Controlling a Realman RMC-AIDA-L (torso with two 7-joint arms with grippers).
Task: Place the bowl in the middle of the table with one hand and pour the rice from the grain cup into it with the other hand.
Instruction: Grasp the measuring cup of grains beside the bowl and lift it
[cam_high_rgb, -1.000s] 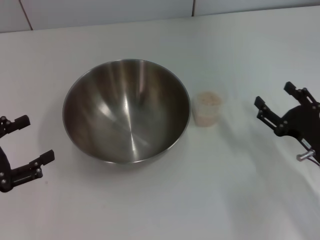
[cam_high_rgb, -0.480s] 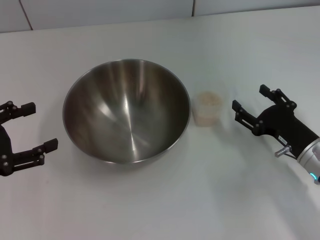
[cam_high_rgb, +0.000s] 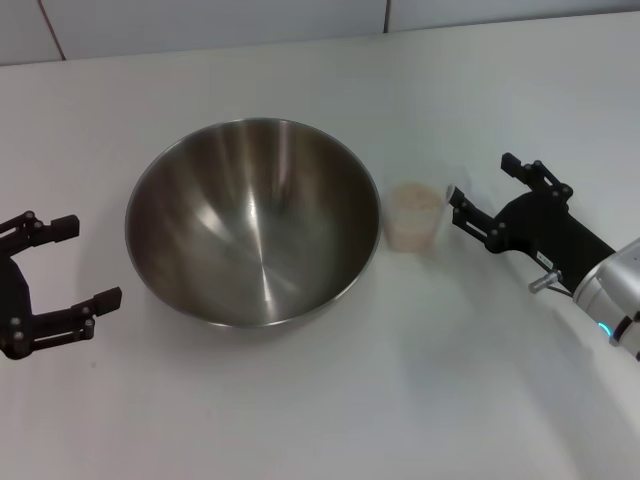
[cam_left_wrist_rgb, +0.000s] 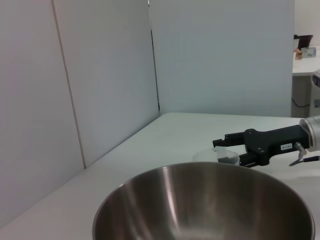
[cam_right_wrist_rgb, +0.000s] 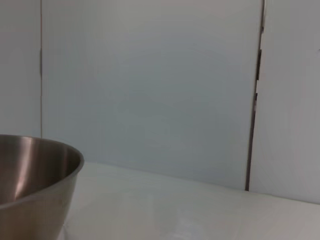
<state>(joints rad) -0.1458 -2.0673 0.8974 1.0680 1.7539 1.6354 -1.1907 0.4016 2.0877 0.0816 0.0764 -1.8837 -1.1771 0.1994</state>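
Note:
The rice (cam_high_rgb: 411, 228) fills much of the grain cup (cam_high_rgb: 416, 215), so I expect it to cover most of the bowl's bottom in a low pile when I pour.
The steel bowl (cam_high_rgb: 255, 220) stands empty on the white table (cam_high_rgb: 300, 400), a little left of the middle. The clear grain cup (cam_high_rgb: 414, 217) stands upright just right of the bowl, with cream rice (cam_high_rgb: 415, 199) in it. My right gripper (cam_high_rgb: 479, 180) is open, level with the cup and just right of it, fingertips pointing at it, not touching. My left gripper (cam_high_rgb: 90, 262) is open and empty, left of the bowl with a gap. The left wrist view shows the bowl (cam_left_wrist_rgb: 200, 200), the cup (cam_left_wrist_rgb: 210, 155) and the right gripper (cam_left_wrist_rgb: 231, 150) beyond. The right wrist view shows the bowl's wall (cam_right_wrist_rgb: 30, 190).
White wall panels (cam_high_rgb: 200, 25) run along the table's far edge. Bare tabletop lies in front of the bowl and cup and behind them. Nothing else stands on the table.
My right gripper has moved left, from the table's right side to just beside the cup. My left gripper has edged slightly right toward the bowl. Bowl and cup have not moved.

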